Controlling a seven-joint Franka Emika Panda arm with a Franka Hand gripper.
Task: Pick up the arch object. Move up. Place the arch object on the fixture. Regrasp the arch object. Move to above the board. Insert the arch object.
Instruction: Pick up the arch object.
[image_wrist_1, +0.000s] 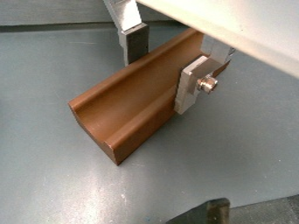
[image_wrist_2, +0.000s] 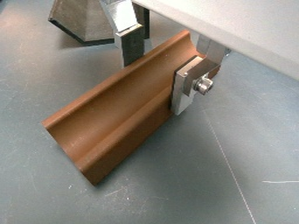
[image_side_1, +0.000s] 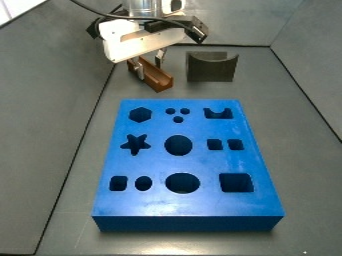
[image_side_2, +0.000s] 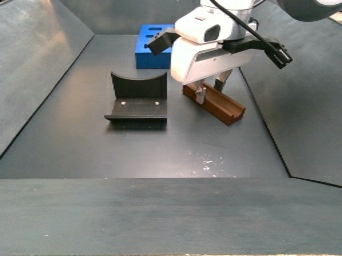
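The fixture's top dips between raised corners, so I expect the arch object to stay cradled in that dip with its channel facing up when I set it down.
The arch object is an orange-brown block with a channel along its top face. It lies flat on the grey floor in both wrist views. My gripper straddles it near one end and is closed on it: one finger's dark pad presses against the far rim, and the other finger is at the near side. In a side view the gripper hangs over the block, beyond the far end of the blue board. The dark fixture stands beside it.
The fixture sits left of the arch object in a side view, with a gap of bare floor between. The board's end shows behind it. The fixture's corner is close behind the far finger. Dark walls ring the floor.
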